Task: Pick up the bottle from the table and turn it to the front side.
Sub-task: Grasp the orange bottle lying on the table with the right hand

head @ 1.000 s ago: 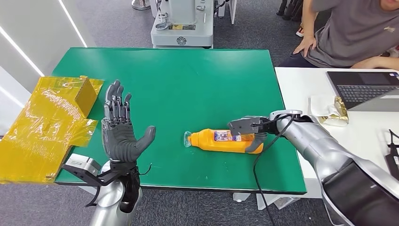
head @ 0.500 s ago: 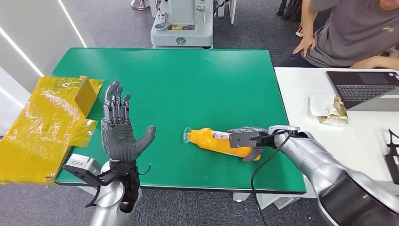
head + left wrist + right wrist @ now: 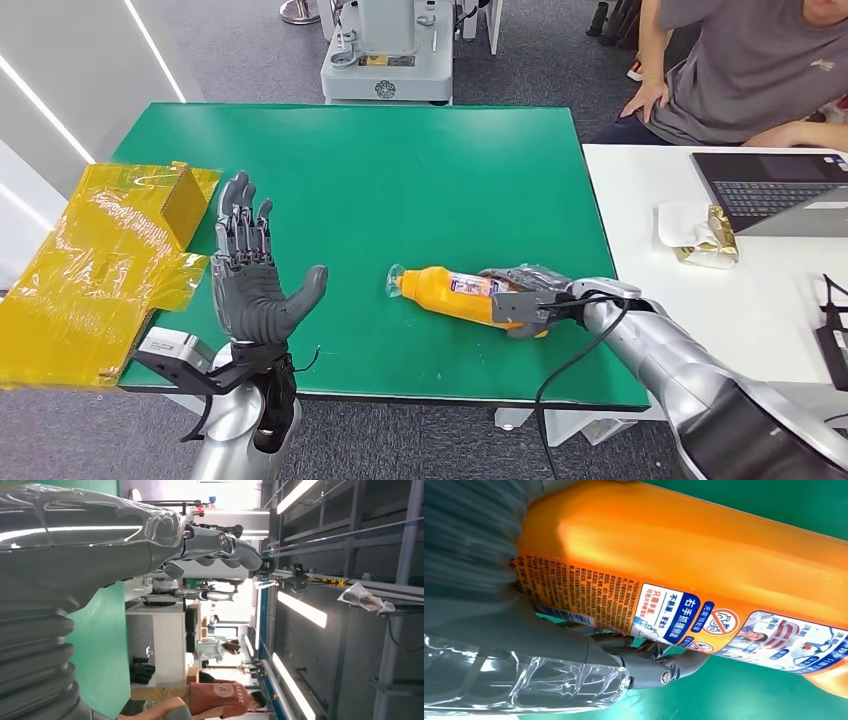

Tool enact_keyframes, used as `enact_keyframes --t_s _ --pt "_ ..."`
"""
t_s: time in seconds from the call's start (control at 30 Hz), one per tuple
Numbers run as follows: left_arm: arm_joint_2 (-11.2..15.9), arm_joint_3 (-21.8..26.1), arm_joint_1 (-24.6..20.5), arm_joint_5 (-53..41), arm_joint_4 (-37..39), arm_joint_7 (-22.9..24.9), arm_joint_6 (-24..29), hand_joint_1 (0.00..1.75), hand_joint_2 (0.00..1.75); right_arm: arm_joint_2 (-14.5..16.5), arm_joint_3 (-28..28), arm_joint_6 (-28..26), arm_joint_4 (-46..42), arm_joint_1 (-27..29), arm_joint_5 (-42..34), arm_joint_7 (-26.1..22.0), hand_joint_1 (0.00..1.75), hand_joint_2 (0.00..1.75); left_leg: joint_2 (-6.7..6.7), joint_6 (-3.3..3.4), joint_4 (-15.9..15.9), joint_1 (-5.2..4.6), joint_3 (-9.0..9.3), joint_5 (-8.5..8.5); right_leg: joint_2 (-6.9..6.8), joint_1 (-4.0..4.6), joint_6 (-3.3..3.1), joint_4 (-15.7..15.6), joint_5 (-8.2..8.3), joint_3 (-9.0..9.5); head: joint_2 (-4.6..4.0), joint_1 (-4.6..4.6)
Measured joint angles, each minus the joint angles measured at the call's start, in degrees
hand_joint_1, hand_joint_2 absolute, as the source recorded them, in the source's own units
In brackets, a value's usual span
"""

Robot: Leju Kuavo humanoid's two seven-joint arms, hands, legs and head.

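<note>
I expect the clear cap (image 3: 394, 281) to stay on when I turn the bottle, because the cap sits in line over the neck of the slanted bottle (image 3: 410, 284).
An orange bottle (image 3: 452, 293) with a clear cap lies slanted over the green table (image 3: 400, 170), cap toward the left. My right hand (image 3: 522, 297) grips its bottom end from the right, fingers wrapped over the body. In the right wrist view the bottle (image 3: 704, 560) shows its back label of small print, with the fingers (image 3: 644, 665) curled beneath it. My left hand (image 3: 252, 281) stands upright above the table's front left edge, palm facing right, fingers apart and holding nothing. The left wrist view shows that hand (image 3: 220, 545) against the room.
Yellow crinkled wrapping with a small yellow box (image 3: 110, 260) lies at the table's left edge. A white desk (image 3: 800, 290) on the right carries a laptop (image 3: 770, 185) and a gold packet (image 3: 708, 240). A person (image 3: 740, 70) sits behind it. A grey machine base (image 3: 388, 60) stands beyond the table.
My right hand has drawn nearer the table's front edge and turned, and the bottle has swung with it, its bottom end now nearer that edge than before. My left hand has barely moved.
</note>
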Motion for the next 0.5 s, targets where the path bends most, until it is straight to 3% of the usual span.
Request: enact_keyframes --t_s 0.17,0.37,0.5 --pt "0.0 0.0 0.2 0.1 0.0 0.0 0.1 0.00 1.75 0.2 -1.5 -5.5 -0.6 1.5 -0.9 -1.1 1.75 1.75 -0.02 0.00 0.0 0.00 -0.02 0.00 -0.02 0.00 0.00 0.0 0.00 0.00 0.00 -0.01" --pt "0.0 0.0 0.3 0.1 0.0 0.0 0.2 0.00 1.75 2.0 -6.5 -20.9 -2.8 5.6 -3.9 -3.3 1.75 1.75 -0.03 0.00 0.0 0.00 -0.10 -0.01 -0.02 0.00 -0.02 0.0 -0.03 -0.09 0.00 0.00" --pt "0.1 0.0 0.3 -1.0 0.0 0.0 0.4 0.00 1.75 3.0 -10.9 -26.0 -5.8 7.9 -4.3 -5.3 1.75 1.75 -0.04 0.00 0.0 0.00 -0.13 -0.01 -0.02 0.00 -0.01 0.0 -0.07 -0.14 0.00 0.00"
